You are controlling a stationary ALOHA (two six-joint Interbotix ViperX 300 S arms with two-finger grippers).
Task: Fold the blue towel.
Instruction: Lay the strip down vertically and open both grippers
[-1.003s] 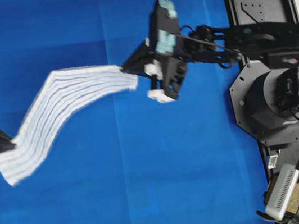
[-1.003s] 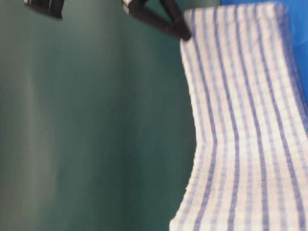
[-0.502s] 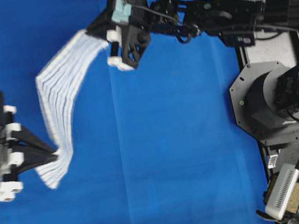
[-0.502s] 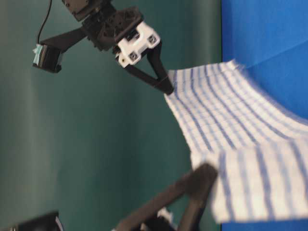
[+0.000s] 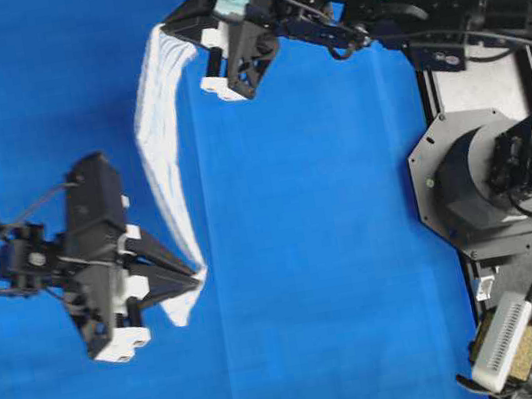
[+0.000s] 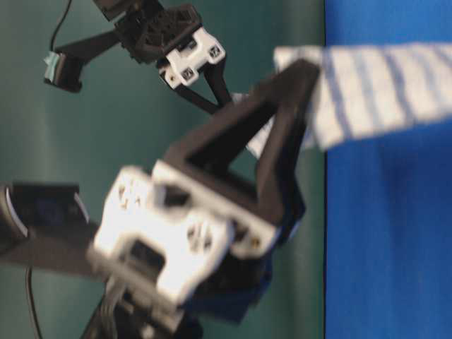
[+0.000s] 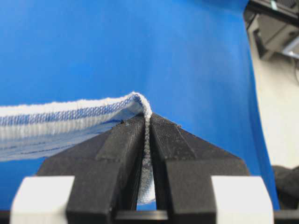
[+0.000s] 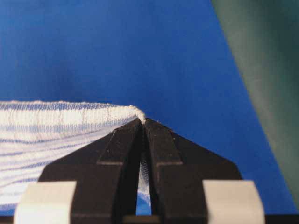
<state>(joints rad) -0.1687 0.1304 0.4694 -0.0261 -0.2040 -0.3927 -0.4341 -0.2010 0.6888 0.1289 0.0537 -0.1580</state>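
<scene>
The white towel with blue stripes is hanging as a narrow strip (image 5: 157, 136). So my left gripper should pull back together with my right gripper and first spread the towel flat on the blue covering (image 5: 70, 114).
The towel (image 5: 158, 146), white cloth with thin blue stripes, hangs in the air as a narrow strip stretched between both grippers above the blue table covering (image 5: 335, 249). My left gripper (image 5: 197, 276) is shut on its near corner. In the left wrist view the towel's hem (image 7: 56, 116) runs off to the left of the gripper (image 7: 147, 122), pinched between the jaws. At the far edge my right gripper (image 5: 168, 28) is shut on the other corner, where the cloth (image 8: 56, 121) also spreads left of the gripper (image 8: 142, 122). The table-level view shows the towel (image 6: 381, 92) held high.
The right arm's black base plate (image 5: 495, 173) and a white device (image 5: 501, 339) stand along the right side. A dark green backdrop (image 6: 106, 141) rises behind the far table edge. Blue covering lies below and around the towel.
My left gripper has swung in from the left edge towards the middle. The right gripper has gone further back and left. The towel has turned from a slanted band into a near-straight strip.
</scene>
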